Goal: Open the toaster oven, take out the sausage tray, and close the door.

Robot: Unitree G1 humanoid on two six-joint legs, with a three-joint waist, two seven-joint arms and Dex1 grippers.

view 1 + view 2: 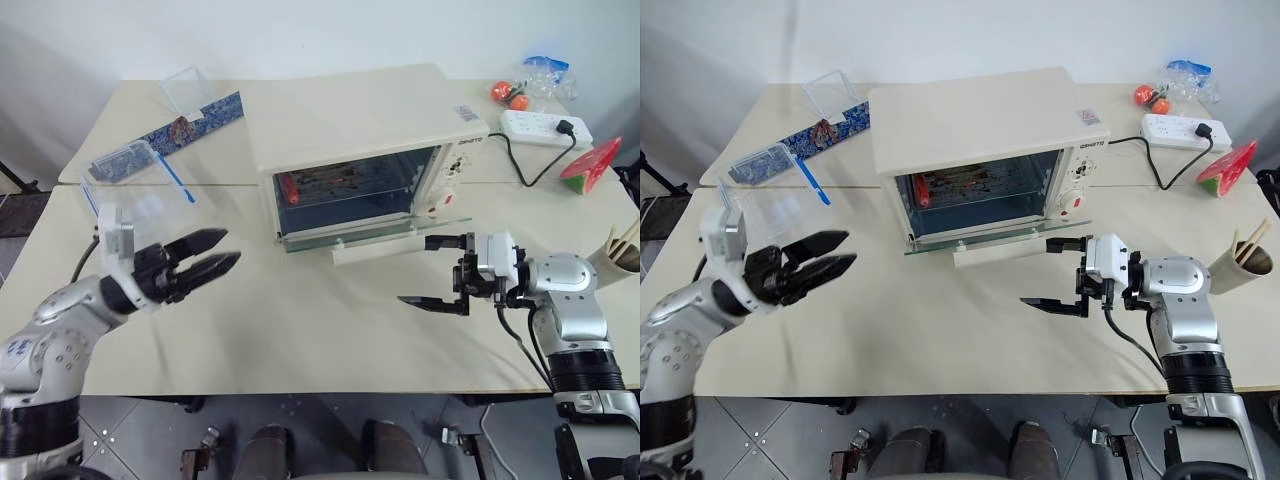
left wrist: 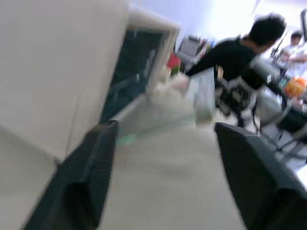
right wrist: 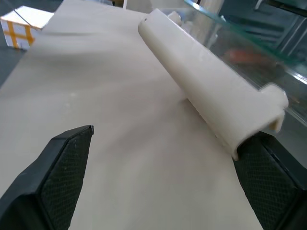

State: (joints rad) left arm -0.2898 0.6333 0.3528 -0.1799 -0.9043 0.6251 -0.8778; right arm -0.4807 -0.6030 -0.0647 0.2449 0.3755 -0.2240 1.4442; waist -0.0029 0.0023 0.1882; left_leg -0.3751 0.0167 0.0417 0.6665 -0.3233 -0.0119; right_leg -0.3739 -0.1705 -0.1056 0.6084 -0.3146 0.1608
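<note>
The glass door [image 1: 378, 240] is slanted half open before the oven, so I should bring it down flat and withdraw my right gripper before reaching for the sausage tray [image 1: 345, 184].
The cream toaster oven [image 1: 350, 115] stands mid-table with its glass door [image 1: 370, 228] only partly lowered and the bar handle [image 1: 385, 247] toward me. Inside, the silver sausage tray [image 1: 350, 182] sits on the rack, with a red sausage [image 1: 288, 188] at its left end. My left gripper [image 1: 231, 246] hovers open and empty to the left of the oven, pointing toward it. My right gripper [image 1: 415, 270] is open at the handle's right end, one finger against it. The right wrist view shows the handle [image 3: 211, 103] close between its fingers [image 3: 62, 167].
A clear plastic container [image 1: 135, 175] with a blue clip and a blue patterned strip [image 1: 195, 122] lie at the back left. At the right are a power strip [image 1: 545, 127] with the oven's cord, a watermelon slice [image 1: 592, 165] and a cup of chopsticks [image 1: 625, 245]. A person [image 2: 235, 48] sits beyond the table.
</note>
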